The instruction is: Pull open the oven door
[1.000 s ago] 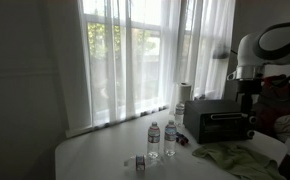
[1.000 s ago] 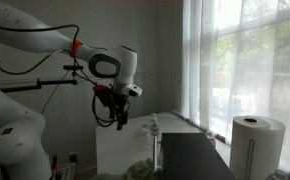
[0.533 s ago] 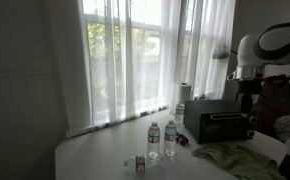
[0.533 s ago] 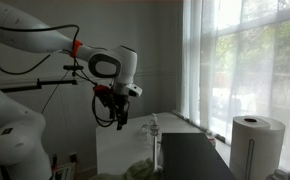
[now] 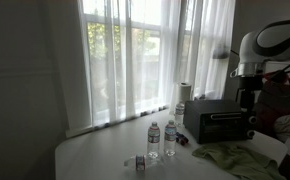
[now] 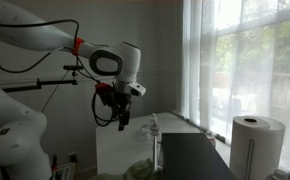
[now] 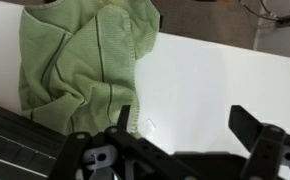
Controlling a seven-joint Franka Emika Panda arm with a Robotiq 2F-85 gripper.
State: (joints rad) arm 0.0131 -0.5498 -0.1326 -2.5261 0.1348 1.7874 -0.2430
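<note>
The handle (image 5: 227, 116) sits along the oven door's top edge (image 5: 225, 128), so I expect the oven door to swing down and stay open over the green cloth when I pull.
The oven door (image 5: 225, 124) is the dark front panel with a glass window on the small black toaster oven at the table's right. It looks closed. My gripper (image 5: 247, 101) hangs from the white arm by the oven's right end, above the door's top edge. It also shows in an exterior view (image 6: 120, 116), up in the air over the table. In the wrist view my gripper (image 7: 185, 128) is open and empty over the white tabletop, with both dark fingers (image 7: 251, 128) apart. The door is not clear in the wrist view.
A green cloth (image 7: 80, 55) lies crumpled on the white table (image 7: 205, 80) in front of the oven (image 5: 230, 158). Two water bottles (image 5: 161, 137) stand mid-table. A paper towel roll (image 6: 257, 145) stands behind the oven near the curtained window.
The arm's upper links have shifted very slightly. The gripper stays open at about the same spot and the oven door has not moved.
</note>
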